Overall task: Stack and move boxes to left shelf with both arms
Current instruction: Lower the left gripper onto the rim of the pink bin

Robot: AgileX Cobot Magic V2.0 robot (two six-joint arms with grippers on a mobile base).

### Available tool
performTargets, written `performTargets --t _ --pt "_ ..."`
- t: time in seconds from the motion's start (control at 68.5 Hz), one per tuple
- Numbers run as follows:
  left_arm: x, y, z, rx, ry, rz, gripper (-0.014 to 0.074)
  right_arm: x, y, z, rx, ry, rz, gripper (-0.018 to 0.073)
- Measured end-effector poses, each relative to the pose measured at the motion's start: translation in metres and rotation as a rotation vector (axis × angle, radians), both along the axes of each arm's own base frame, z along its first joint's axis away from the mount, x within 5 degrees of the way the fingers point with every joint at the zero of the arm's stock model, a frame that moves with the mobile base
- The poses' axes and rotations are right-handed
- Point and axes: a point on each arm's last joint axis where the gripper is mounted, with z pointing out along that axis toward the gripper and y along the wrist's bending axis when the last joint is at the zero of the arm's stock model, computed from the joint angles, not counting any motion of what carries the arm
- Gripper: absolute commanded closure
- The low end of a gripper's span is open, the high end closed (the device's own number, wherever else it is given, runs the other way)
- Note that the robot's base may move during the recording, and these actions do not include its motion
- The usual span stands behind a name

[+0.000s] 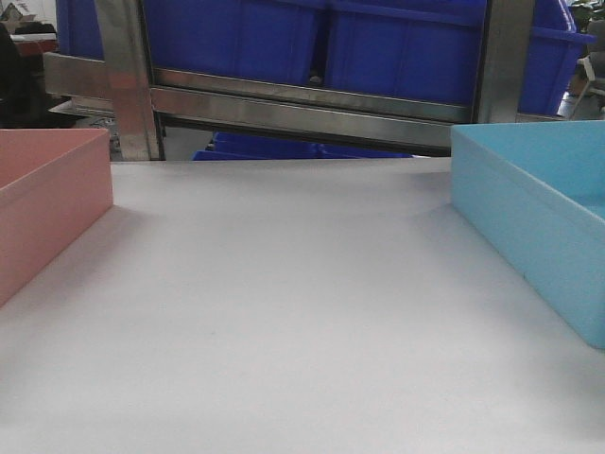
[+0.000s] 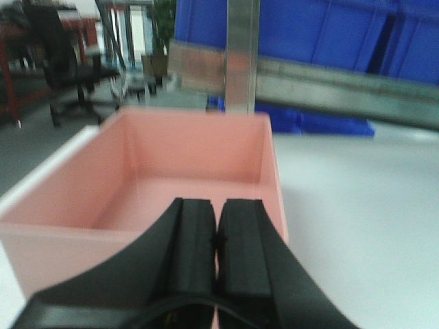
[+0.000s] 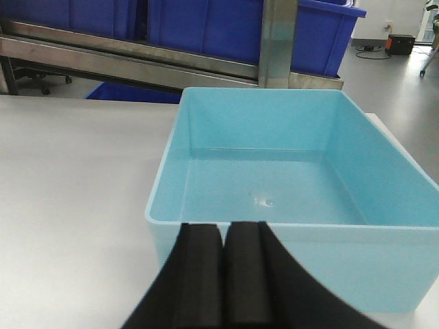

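Observation:
I expect the box to hang almost level and keep its shape when I lift it, because the salmon pink box's rim (image 1: 57,159) runs straight above upright sides.
The salmon pink box (image 1: 47,203) stands on the white table at the left, and the light blue box (image 1: 529,213) stands at the right, well apart from it. Both are empty. In the left wrist view, my left gripper (image 2: 217,203) is shut and empty, its tips just over the near wall of the pink box (image 2: 192,157). In the right wrist view, my right gripper (image 3: 223,227) is shut and empty, just in front of the near wall of the blue box (image 3: 288,185). Neither gripper shows in the front view. No shelf with white rollers is in view.
A white tabletop (image 1: 284,312) lies between the boxes. Behind its far edge a steel rack (image 1: 302,109) holds dark blue bins (image 1: 378,43), with an upright post (image 1: 128,85) at the left. More blue bins sit under it. An office chair (image 2: 68,62) stands far left.

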Motion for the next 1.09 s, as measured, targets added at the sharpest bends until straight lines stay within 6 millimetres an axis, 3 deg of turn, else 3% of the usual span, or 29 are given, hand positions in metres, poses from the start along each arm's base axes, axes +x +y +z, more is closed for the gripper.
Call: performTargets --t 0.131,0.219,0.321,0.379,0.467,0.554,0.832,0.963,1.094 --pt "-0.003 0.002 0.018 -0.036 -0.133 0.012 0.0596 0.0 0.0 0.0 0.0 0.0 0.0 0.0504" --pt "-0.002 0.001 0.05 -0.033 -0.115 0.002 0.0554 0.0 0.0 0.0 0.0 0.0 0.0 0.0504" --pt "0.007 -0.001 0.101 0.004 -0.05 -0.009 0.0372 0.0 0.0 0.0 0.0 0.0 0.0 0.0504" --pt "0.019 -0.002 0.121 0.012 0.014 -0.015 0.0239 0.0 0.0 0.0 0.0 0.0 0.0 0.0504" --pt "0.038 -0.003 0.144 0.019 0.114 -0.024 0.0116 0.0 0.0 0.0 0.0 0.0 0.0 0.0504" --pt "0.065 -0.004 0.153 0.038 0.268 -0.031 0.0066 0.0 0.0 0.0 0.0 0.0 0.0 0.0504" --pt "0.16 0.006 0.172 0.179 0.752 0.008 0.0064 0.0 0.0 0.0 0.0 0.0 0.0 0.0504" --pt "0.204 0.033 0.18 0.235 0.907 0.049 0.0064 0.0 0.0 0.0 0.0 0.0 0.0 0.0504" --pt "0.247 0.07 0.17 0.202 1.022 0.077 0.0064 0.0 0.0 0.0 0.0 0.0 0.0 0.0504"
